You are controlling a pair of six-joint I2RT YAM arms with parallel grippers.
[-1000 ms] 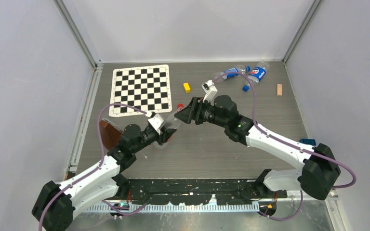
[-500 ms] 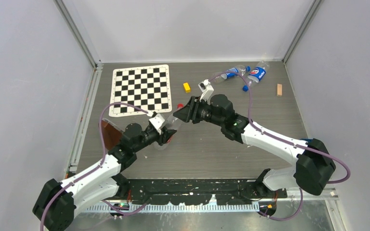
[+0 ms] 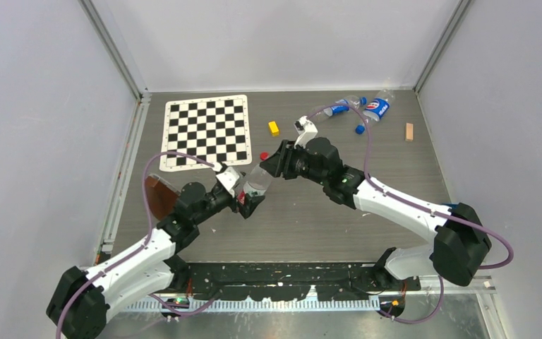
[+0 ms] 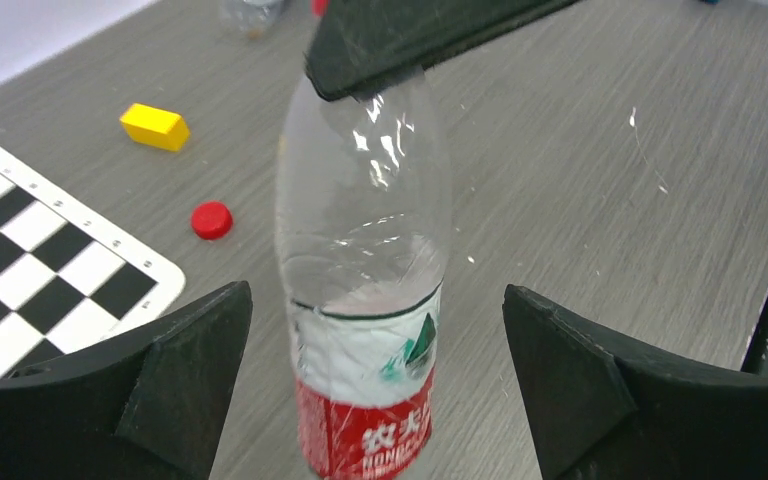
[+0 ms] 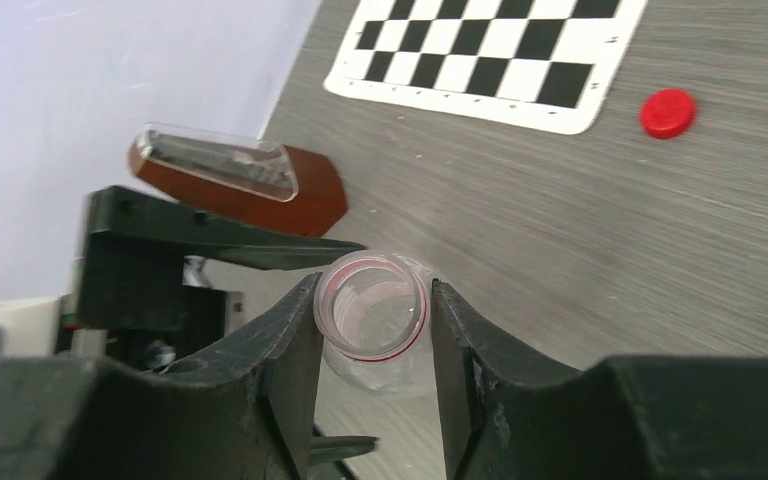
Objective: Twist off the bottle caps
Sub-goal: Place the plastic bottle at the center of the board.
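Observation:
The label [image 4: 364, 385] is clear of my left gripper's open fingers, so my right gripper should go on carrying the capless bottle until the bottle's base stands beside the red cap.
The bottle [image 3: 257, 185] with the red-and-white label stands tilted at mid-table, its neck [image 5: 372, 303] open and capless. My right gripper [image 3: 276, 165] is shut on that neck, one finger on each side of the rim [image 5: 372, 330]. My left gripper [image 3: 249, 203] is open, its fingers [image 4: 175, 375] wide apart on either side of the bottle's label [image 4: 368, 385] and not touching it. A red bottle cap [image 3: 264, 155] lies loose on the table [image 4: 211, 220] [image 5: 668, 112]. Two blue-labelled bottles [image 3: 338, 107] [image 3: 376, 108] lie at the back right, with blue caps on their necks.
A checkerboard sheet [image 3: 207, 131] lies at the back left. A yellow block [image 3: 274, 128] sits behind the arms and a small wooden block [image 3: 409, 131] at the far right. A brown object [image 3: 157, 196] stands left of the left arm. A blue item [image 3: 452, 207] rests by the right arm.
My left gripper has opened and let go of the bottle's body. My right gripper has closed on the bottle's neck, and the bottle now leans toward it.

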